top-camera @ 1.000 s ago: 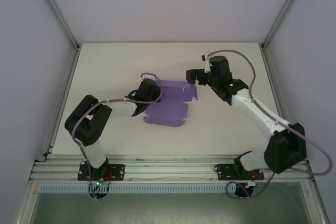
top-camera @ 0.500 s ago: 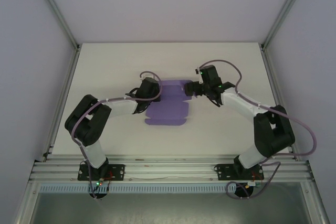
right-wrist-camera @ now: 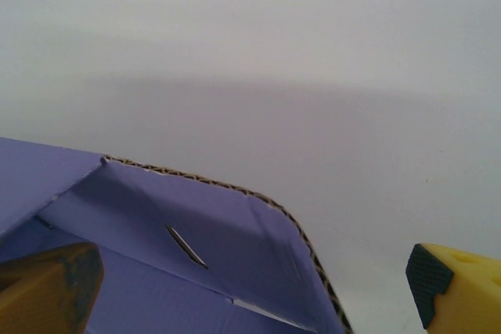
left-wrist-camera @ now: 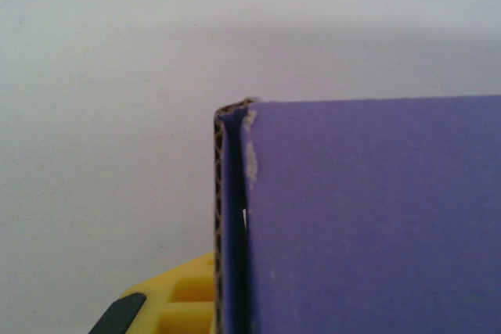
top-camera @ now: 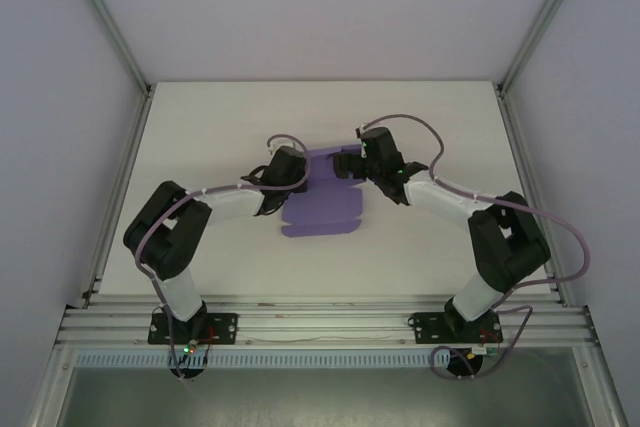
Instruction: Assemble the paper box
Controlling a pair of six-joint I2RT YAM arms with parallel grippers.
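Note:
The round-cornered flap (right-wrist-camera: 235,228) leans away from the box's raised side, so my right gripper should move back, come in from the flap's outer side (right-wrist-camera: 322,263) and fold the flap up straight.
The purple paper box (top-camera: 322,209) lies partly folded mid-table, its near panel flat and its far part raised. My left gripper (top-camera: 297,176) is at its left side. In the left wrist view a doubled-over wall (left-wrist-camera: 232,224) stands on edge between the jaws, and one yellow finger (left-wrist-camera: 168,303) presses against it; the other finger is hidden behind the card (left-wrist-camera: 376,224). My right gripper (top-camera: 347,163) is at the far right corner. There its fingers (right-wrist-camera: 47,287) stand wide apart around a raised, round-cornered flap (right-wrist-camera: 235,248) with a slot in it.
White tabletop (top-camera: 200,127) surrounds the box, walled by a metal frame (top-camera: 120,167) left and right. Both arms reach in from the near edge, and the right arm's elbow (top-camera: 505,237) sits right of the box.
The right arm has swung left and folded in, bringing its gripper from beside the box's far right corner onto the flap. The left gripper has hardly moved.

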